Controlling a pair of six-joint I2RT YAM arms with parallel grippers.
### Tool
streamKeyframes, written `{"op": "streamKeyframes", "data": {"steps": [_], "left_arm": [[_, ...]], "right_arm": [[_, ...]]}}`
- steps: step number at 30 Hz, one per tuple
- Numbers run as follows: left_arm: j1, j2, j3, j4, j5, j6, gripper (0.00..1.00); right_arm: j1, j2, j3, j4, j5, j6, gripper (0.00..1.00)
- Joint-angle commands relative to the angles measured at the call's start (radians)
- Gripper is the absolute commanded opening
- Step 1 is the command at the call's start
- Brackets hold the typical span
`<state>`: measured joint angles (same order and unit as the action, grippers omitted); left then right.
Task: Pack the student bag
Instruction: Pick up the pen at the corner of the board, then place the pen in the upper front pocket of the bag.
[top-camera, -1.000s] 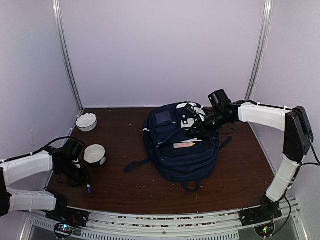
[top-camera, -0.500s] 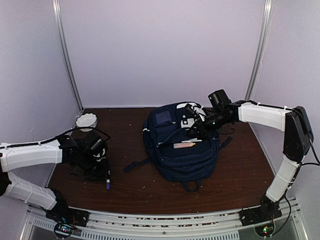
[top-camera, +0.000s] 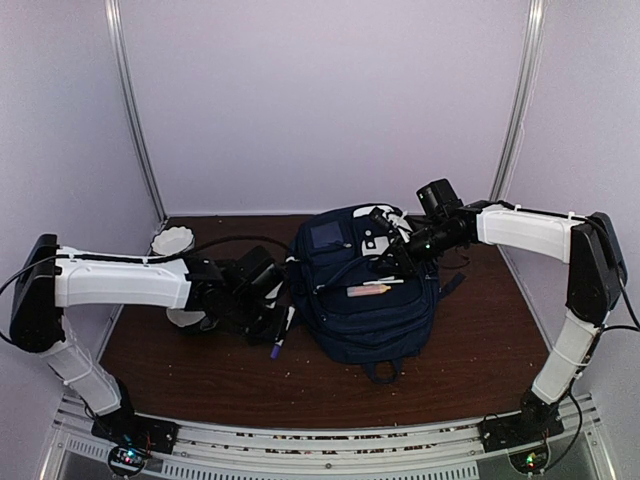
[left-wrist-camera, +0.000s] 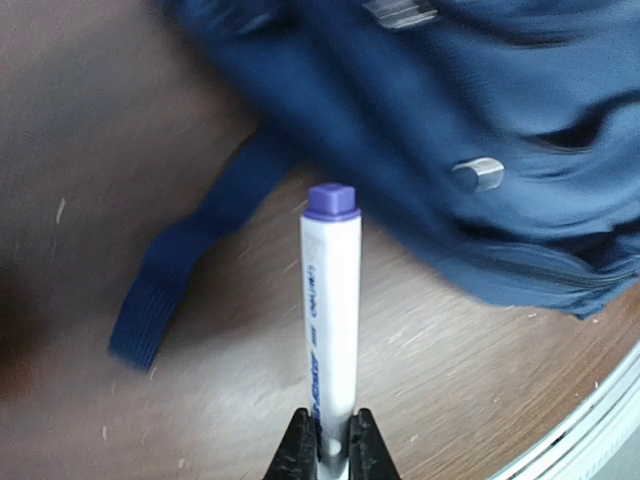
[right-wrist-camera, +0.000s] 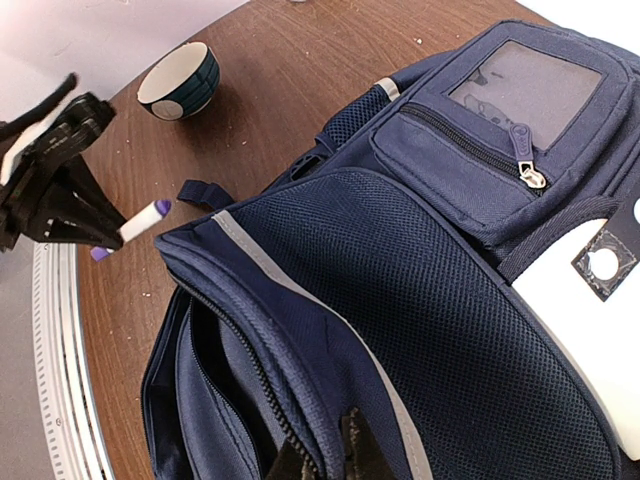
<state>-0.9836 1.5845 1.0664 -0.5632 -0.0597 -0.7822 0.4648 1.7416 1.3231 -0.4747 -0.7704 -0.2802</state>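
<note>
My right gripper holds the flap's zip edge (right-wrist-camera: 248, 348) up. My left gripper should move the marker on to the bag's open compartment (top-camera: 369, 289) before it lets it go inside.
The student bag (top-camera: 365, 290), a large navy backpack, lies in the middle of the table. My right gripper (top-camera: 395, 262) is shut on the zip edge of its open top flap and holds the edge up; the right wrist view shows the jaws (right-wrist-camera: 325, 465) pinching that edge of the bag (right-wrist-camera: 430, 300) beside the dark open compartment. My left gripper (top-camera: 283, 323) is shut on a white marker with a purple cap (top-camera: 277, 345), just left of the bag. In the left wrist view the marker (left-wrist-camera: 330, 300) points out from the gripper (left-wrist-camera: 332, 445) toward the bag (left-wrist-camera: 480, 150).
A white bowl (top-camera: 173, 243) stands at the back left. A second bowl (top-camera: 185, 316) is partly hidden behind my left arm and shows in the right wrist view (right-wrist-camera: 180, 80). A bag strap (left-wrist-camera: 190, 270) lies on the table. A slim pale thing (top-camera: 368, 290) lies at the bag's opening.
My left arm has swung from the far left across the table to the bag's left side, carrying the marker. The right arm and the bag have not moved.
</note>
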Motion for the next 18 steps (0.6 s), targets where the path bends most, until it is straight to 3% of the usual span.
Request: {"op": "streamKeyframes", "data": {"steps": [1,18], "left_arm": [[-0.043,0.052,0.109,0.072,-0.071,0.243,0.06],[-0.186,0.298,0.439,0.151,-0.245,0.939,0.06]], "right_arm": [[-0.004,0.007,0.031,0.013,-0.022,0.022,0.07],[-0.005,-0.005,0.039,0.021,-0.056,0.051,0.04]]}}
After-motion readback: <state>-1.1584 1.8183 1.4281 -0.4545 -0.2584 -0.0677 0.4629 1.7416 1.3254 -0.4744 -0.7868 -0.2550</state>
